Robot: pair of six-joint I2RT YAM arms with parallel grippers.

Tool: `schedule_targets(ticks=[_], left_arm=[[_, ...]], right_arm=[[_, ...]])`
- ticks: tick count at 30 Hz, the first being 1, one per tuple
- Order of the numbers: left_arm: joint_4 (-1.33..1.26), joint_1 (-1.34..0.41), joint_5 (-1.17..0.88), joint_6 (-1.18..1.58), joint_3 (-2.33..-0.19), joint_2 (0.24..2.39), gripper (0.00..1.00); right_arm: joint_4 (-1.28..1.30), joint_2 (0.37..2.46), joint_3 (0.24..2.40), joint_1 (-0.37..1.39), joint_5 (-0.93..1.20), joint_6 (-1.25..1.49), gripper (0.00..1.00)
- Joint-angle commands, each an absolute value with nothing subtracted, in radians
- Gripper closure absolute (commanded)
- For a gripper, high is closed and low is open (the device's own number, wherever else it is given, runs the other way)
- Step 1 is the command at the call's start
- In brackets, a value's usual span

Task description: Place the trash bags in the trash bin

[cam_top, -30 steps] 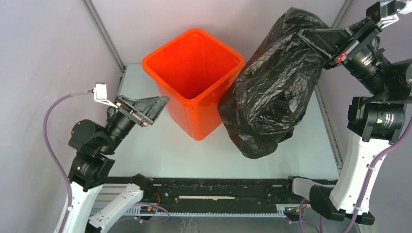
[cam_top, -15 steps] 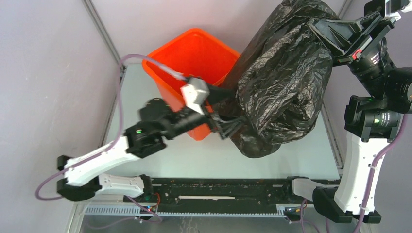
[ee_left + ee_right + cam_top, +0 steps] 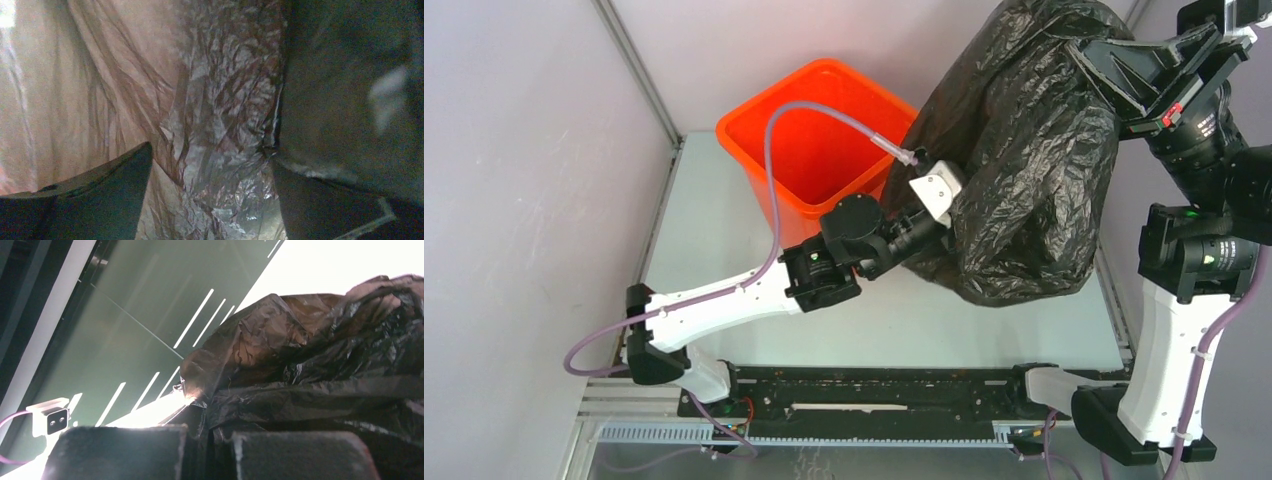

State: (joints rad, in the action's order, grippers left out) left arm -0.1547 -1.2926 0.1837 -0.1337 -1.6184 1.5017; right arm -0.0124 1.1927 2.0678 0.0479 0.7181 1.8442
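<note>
The trash bag [image 3: 1036, 190] is hanging next to the trash bin, so my right gripper needs to move the bag back over the bin's opening [image 3: 819, 135] while my left gripper spreads the bag.
The trash bag [image 3: 1034, 170], black, glossy and crinkled, hangs at the right of the table, its left side against the orange trash bin [image 3: 809, 140]. The bin stands upright and open at the back centre. My right gripper [image 3: 1092, 52] is high at the back right, shut on the bag's top; in the right wrist view its jaws [image 3: 207, 450] pinch a fold of the bag [image 3: 320, 365]. My left gripper [image 3: 929, 238] presses into the bag's lower left side, tips hidden. In the left wrist view it [image 3: 210, 200] is open, with bag film [image 3: 225, 115] between the fingers.
My left arm's purple cable [image 3: 774, 150] arcs over the bin's mouth. Grey walls with metal posts [image 3: 639, 70] close in the left and back. A black rail [image 3: 874, 385] runs along the near table edge.
My left arm has swung from the far left across the front of the bin to the bag's lower left side. My right gripper has raised the bag a little higher.
</note>
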Motion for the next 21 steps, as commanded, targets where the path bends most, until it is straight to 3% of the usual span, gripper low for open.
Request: schedule_targets(ticks=[1,6,9,15,21], left_arm=[[-0.291,-1.291,0.275,-0.234,-1.751,1.541,0.22],[-0.310,-1.281,0.381,-0.331,-1.889,1.592,0.70],[-0.308,-1.274,0.397,-0.420,-1.993,1.612,0.88],[-0.249,-1.258,0.415,-0.609,-2.231,1.648,0.99],[-0.246,-1.254,0.410,-0.733,-2.303,1.611,1.00]], right_arm=[[-0.005,1.171,2.088,0.077,0.696,1.831,1.00],[-0.094,1.171,2.093,0.133,0.674,1.830,1.00],[-0.180,1.181,2.105,0.166,0.673,1.822,1.00],[-0.215,1.211,2.136,0.247,0.673,1.766,1.00],[-0.220,1.316,2.264,0.412,0.664,1.684,1.00]])
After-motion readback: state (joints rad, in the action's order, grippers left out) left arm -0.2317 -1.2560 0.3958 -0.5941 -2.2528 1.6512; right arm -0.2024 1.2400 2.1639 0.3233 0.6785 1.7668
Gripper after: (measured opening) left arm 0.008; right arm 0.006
